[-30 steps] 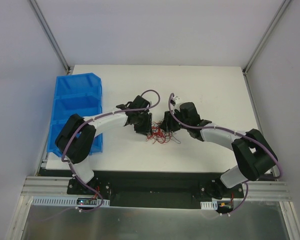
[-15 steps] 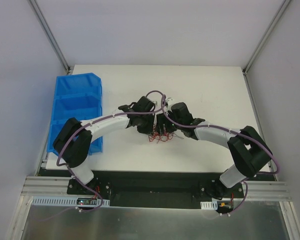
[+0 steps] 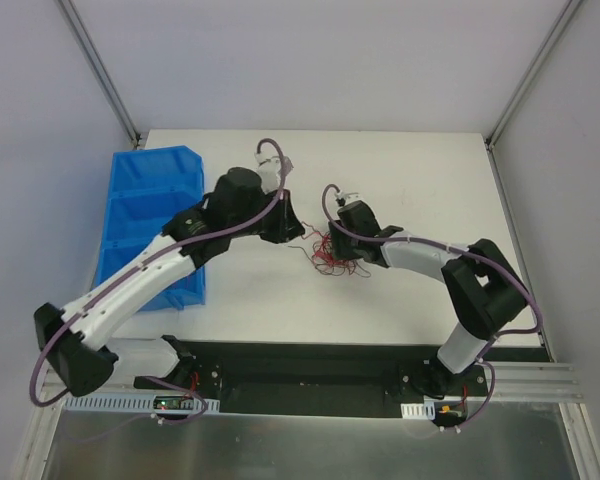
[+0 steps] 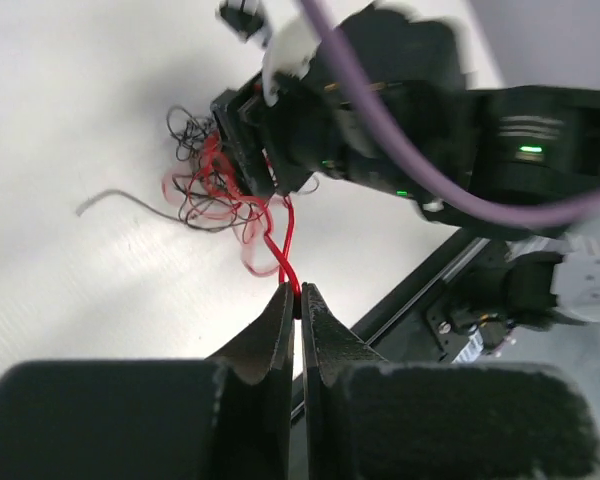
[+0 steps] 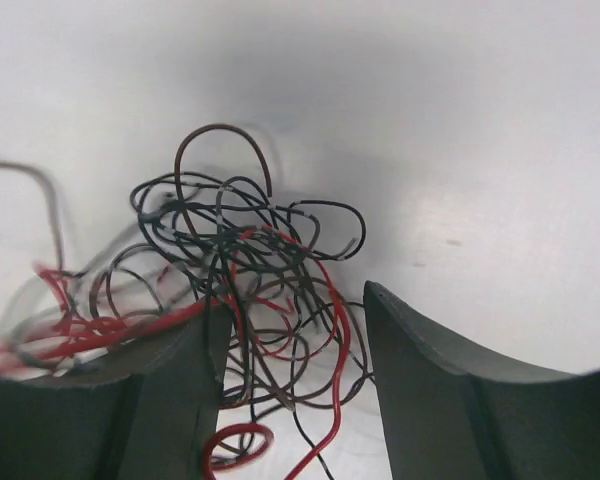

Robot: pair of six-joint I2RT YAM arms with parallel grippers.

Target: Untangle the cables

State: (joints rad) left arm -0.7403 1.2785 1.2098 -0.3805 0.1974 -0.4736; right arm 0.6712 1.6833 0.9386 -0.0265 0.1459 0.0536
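Note:
The red wire in my left gripper leads into a loose tangle (image 3: 331,263), so my right gripper should stay open around the tangle while my left gripper pulls toward the bin (image 3: 152,230).
The cables (image 3: 332,258) are a small tangle of thin red and dark wires on the white table (image 3: 420,170). My left gripper (image 3: 292,230) is raised to the left of the tangle. In the left wrist view it (image 4: 298,292) is shut on a red wire that runs taut down to the tangle (image 4: 218,190). My right gripper (image 3: 340,243) sits at the tangle's upper right. In the right wrist view it (image 5: 295,335) is open, with its fingers (image 5: 435,390) on either side of the wires (image 5: 250,250). A red wire leads off to the left past the left finger.
A blue bin (image 3: 150,225) with compartments stands at the table's left edge, under the left arm. The black base rail (image 3: 300,365) runs along the near edge. The right arm's body (image 4: 410,110) is close beyond the tangle in the left wrist view.
The left arm has drawn back and up to the left, with a red wire pulled out of the tangle. The right gripper has shifted slightly right and stays over the tangle.

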